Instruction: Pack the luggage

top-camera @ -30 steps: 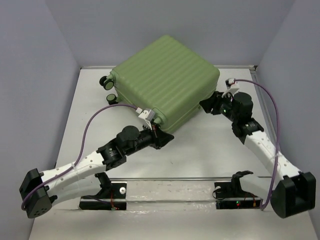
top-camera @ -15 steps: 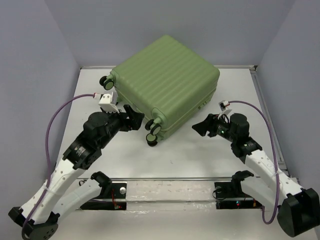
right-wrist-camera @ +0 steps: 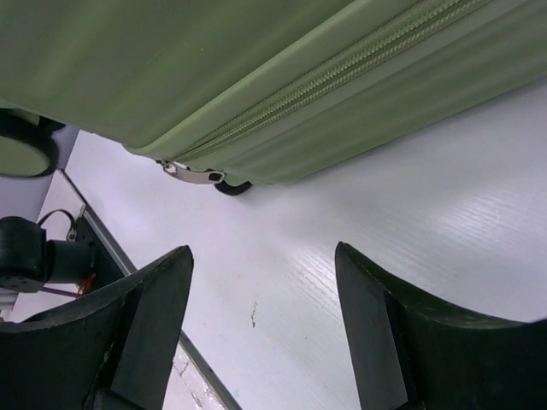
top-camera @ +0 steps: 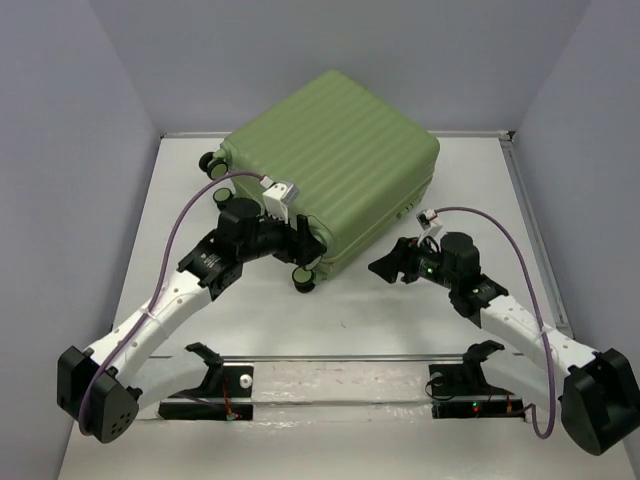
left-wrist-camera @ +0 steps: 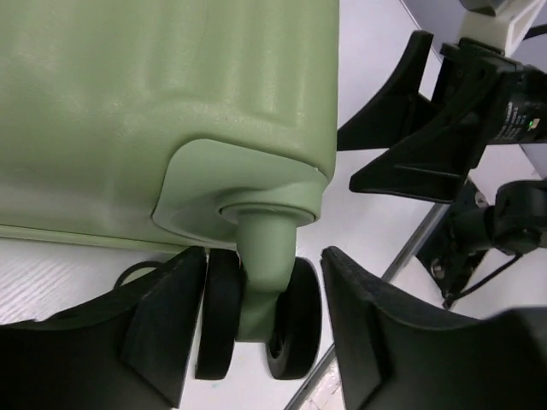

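Observation:
I should close my left gripper on the near corner's caster wheel (left-wrist-camera: 261, 312) and swing it toward my right gripper, because the suitcase (top-camera: 335, 165) lies at an angle to the metal bar.
The luggage (top-camera: 330, 150) is a light-green ribbed suitcase, closed and lying flat at the back middle of the table. My left gripper (top-camera: 304, 243) is open at its near corner, its jaws around the black twin caster wheel (left-wrist-camera: 295, 320). The left finger (left-wrist-camera: 162, 325) lies against the wheel and the right finger (left-wrist-camera: 376, 333) stands apart. My right gripper (top-camera: 385, 265) is open and empty, low over the table beside the suitcase's near right side. In the right wrist view it (right-wrist-camera: 263, 252) faces the zipper seam, with the metal zip pull (right-wrist-camera: 192, 173) ahead.
Two more wheels (top-camera: 215, 175) stick out at the suitcase's left side. A metal rail (top-camera: 340, 357) runs along the table's near edge, with the arm bases in front of it. Grey walls enclose the table (top-camera: 400, 320) on the left, back and right.
My left arm has swung from the suitcase's left side to its near corner, and its jaws now straddle the wheel. My right gripper has drawn a little left and nearer.

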